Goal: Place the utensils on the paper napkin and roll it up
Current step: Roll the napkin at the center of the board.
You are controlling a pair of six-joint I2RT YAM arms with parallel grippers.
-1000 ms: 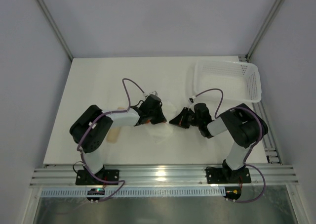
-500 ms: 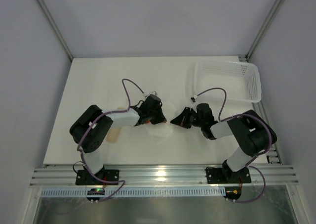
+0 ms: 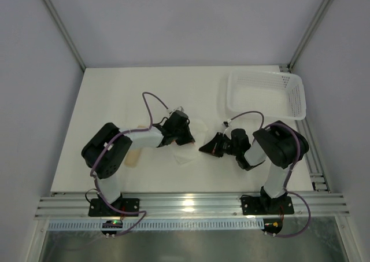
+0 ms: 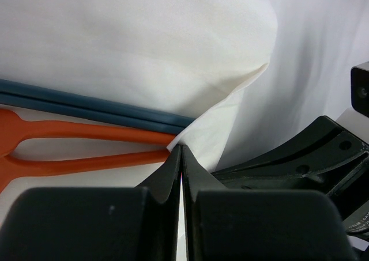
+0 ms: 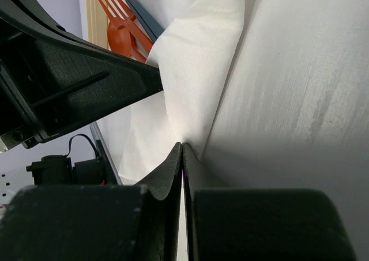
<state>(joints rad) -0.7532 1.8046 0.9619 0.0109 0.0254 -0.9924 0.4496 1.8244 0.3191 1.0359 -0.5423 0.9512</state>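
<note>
The napkin's folded end is pinned by my left gripper over the utensil handles (image 4: 214,127), so my right gripper should lift off and take hold of the napkin's open side edge (image 4: 272,33) beside the blue sticks.
The paper napkin (image 3: 186,155) lies crumpled between my two grippers at the table's middle. In the left wrist view the napkin (image 4: 173,42) is folded over the utensils: an orange utensil (image 4: 86,131) and dark blue sticks (image 4: 86,102) poke out on the left. My left gripper (image 4: 181,148) is shut, with the napkin's edge at its tips. My right gripper (image 5: 182,144) is shut and empty, its tips against a fold of the napkin (image 5: 202,71). An orange fork-like tip (image 5: 118,27) and a dark stick (image 5: 141,16) show beyond it. In the top view the left gripper (image 3: 188,139) and right gripper (image 3: 203,149) nearly touch.
A white perforated basket (image 3: 295,94) stands at the back right. A short beige piece (image 3: 134,156) lies beside the left arm; it also shows in the right wrist view (image 5: 92,7). The left gripper's black body (image 5: 75,82) is close to the right fingers.
My right gripper has moved a little toward the near edge, its arm shifting with it. The left gripper has stayed nearly still on the napkin.
</note>
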